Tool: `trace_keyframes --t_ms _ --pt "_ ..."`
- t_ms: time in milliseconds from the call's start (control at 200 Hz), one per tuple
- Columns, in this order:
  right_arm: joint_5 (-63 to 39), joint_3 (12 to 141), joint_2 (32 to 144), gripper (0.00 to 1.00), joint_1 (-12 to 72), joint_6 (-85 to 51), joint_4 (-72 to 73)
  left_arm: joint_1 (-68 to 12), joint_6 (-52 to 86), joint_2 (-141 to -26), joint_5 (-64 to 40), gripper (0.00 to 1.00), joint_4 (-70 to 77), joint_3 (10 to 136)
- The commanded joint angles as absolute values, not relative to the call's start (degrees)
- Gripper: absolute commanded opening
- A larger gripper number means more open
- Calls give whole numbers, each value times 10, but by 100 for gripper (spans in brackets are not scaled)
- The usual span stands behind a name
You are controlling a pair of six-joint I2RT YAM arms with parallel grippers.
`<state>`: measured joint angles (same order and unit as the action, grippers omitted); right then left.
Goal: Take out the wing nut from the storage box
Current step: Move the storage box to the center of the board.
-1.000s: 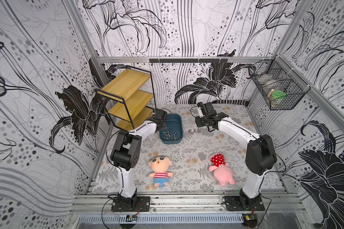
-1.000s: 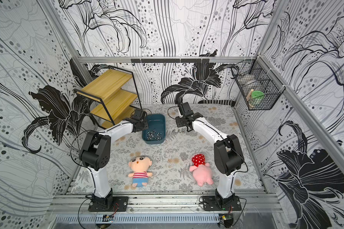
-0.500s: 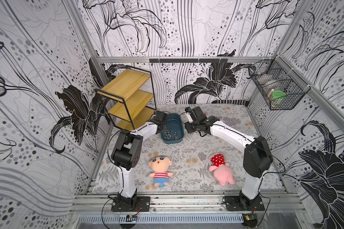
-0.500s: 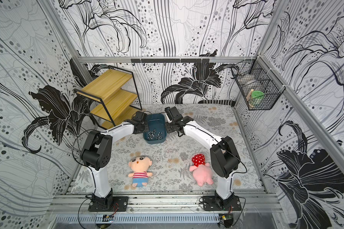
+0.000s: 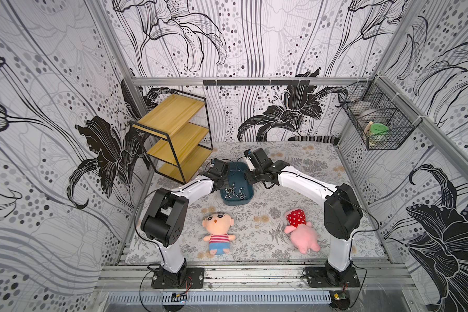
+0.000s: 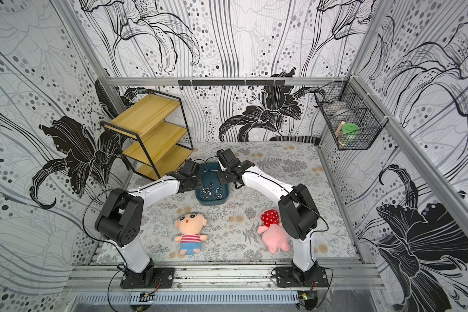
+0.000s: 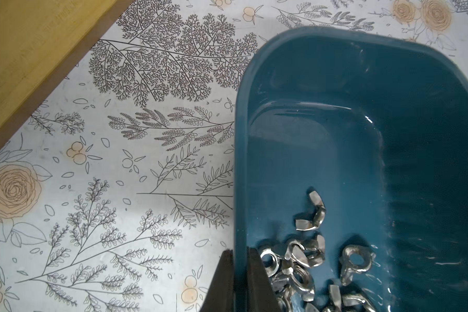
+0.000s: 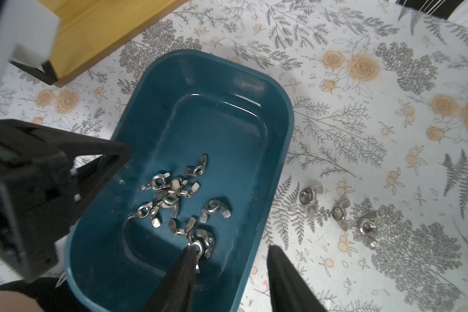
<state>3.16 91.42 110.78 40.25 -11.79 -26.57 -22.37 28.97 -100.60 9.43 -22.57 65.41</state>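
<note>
The storage box's side (image 7: 240, 228) next to the wing nuts is crowded by my left gripper, so next my left gripper moves back before my right gripper picks up the lone wing nut (image 7: 314, 213).
The dark teal storage box (image 5: 237, 203) (image 6: 211, 203) sits mid-table in both top views. Several silver wing nuts (image 8: 173, 200) (image 7: 303, 259) lie in a heap at its near end. My left gripper (image 7: 239, 259) (image 5: 223, 186) is shut on the box's left wall (image 7: 239, 162), one finger inside and one outside. My right gripper (image 8: 231, 248) (image 5: 250, 179) hangs open astride the box's right wall (image 8: 276, 162). Its inner fingertip (image 8: 188, 256) is above the wing nuts (image 8: 203, 240) in the box, and the outer one is above the mat.
Three wing nuts (image 8: 310, 195) lie on the floral mat right of the box. A yellow shelf rack (image 5: 173, 135) stands close behind the left arm. Two plush dolls (image 5: 218, 229) (image 5: 300, 232) lie nearer the front. A wire basket (image 5: 376, 124) hangs on the right wall.
My right arm swung left from the mat to over the box. My left gripper closed on the box's wall.
</note>
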Motion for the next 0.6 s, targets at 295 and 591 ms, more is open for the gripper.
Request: trace_keyframes --t_ms 295,591 --pt "8 939 1162 47 426 -176 -247 -230 321 -979 59 15 -189 612" --pt "10 972 1199 47 439 -194 -257 -228 325 -948 48 32 -193 615"
